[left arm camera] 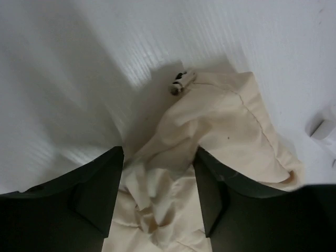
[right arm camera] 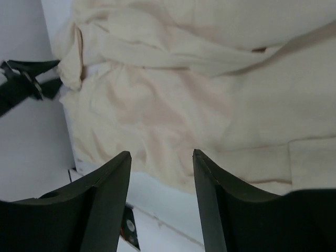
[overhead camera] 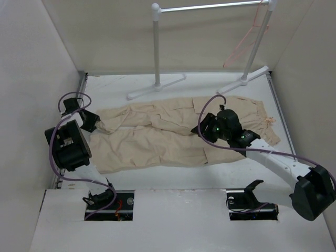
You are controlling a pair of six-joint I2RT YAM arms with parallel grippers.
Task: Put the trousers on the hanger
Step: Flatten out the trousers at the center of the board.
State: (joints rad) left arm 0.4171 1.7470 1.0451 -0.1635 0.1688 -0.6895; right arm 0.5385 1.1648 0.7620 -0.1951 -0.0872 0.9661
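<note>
The trousers' far cuff (overhead camera: 108,125) is bunched up close beside the near leg. So my left gripper should swing the cuff into the clear space (overhead camera: 111,95) behind and lay it flat before the trousers are hung.
The beige trousers (overhead camera: 173,134) lie flat across the table, legs to the left and waist to the right. My left gripper (overhead camera: 96,124) is at the leg ends. In the left wrist view it (left arm camera: 159,152) stands open, with a bunched cuff (left arm camera: 157,199) lying loose between its fingers and a cord toggle (left arm camera: 181,83) just beyond. My right gripper (overhead camera: 206,131) hovers over the thigh area. In the right wrist view it (right arm camera: 160,153) is open and holds nothing, with the trousers (right arm camera: 184,89) below it. The pink hanger (overhead camera: 242,44) hangs from the rack's rail at the back right.
A white tubular rack (overhead camera: 156,47) with a metal rail (overhead camera: 210,6) stands at the back, its feet (overhead camera: 157,86) on the table just behind the trousers. White walls close in on both sides. Two cutouts (overhead camera: 110,202) sit in the near ledge.
</note>
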